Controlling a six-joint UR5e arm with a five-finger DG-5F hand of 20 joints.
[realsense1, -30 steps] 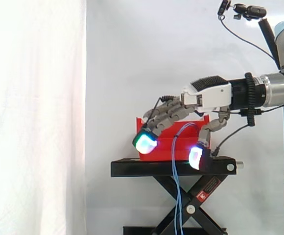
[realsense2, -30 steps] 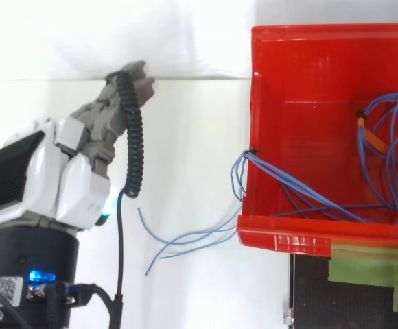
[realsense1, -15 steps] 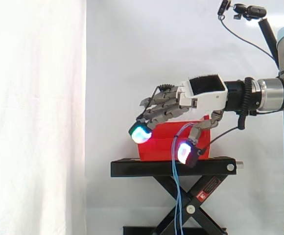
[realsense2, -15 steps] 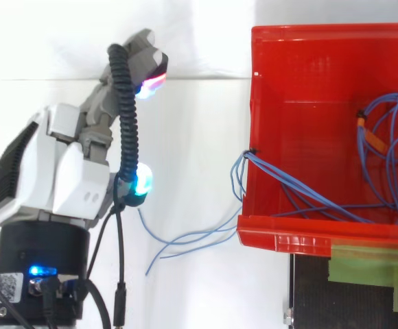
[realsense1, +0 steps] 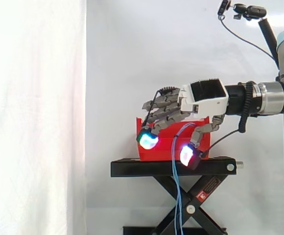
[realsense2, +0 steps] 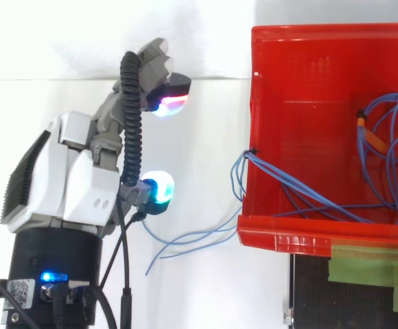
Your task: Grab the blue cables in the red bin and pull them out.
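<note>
The blue cables hang in a loose arch over the red bin's rim, so they will follow my hand when I pull, and the red bin will stay standing.
A red bin stands on the black stand and holds a tangle of thin blue cables. One bundle of them hangs over the bin's left wall, and its loose ends trail down beside the stand. My hand hovers to the left of the bin in the top view, apart from it. The fingers are spread and relaxed, glowing at the tips, with nothing between them. Seen from the side, the hand hangs in front of the bin.
A strip of green tape lies on the stand below the bin. The scissor lift's legs stand under the platform. A white curtain hangs behind and to the left. A camera on a pole sits at upper right.
The hand has rolled and shifted toward the bin; its glowing fingertips now show in the top view, facing each other. The cables and bin have not moved.
</note>
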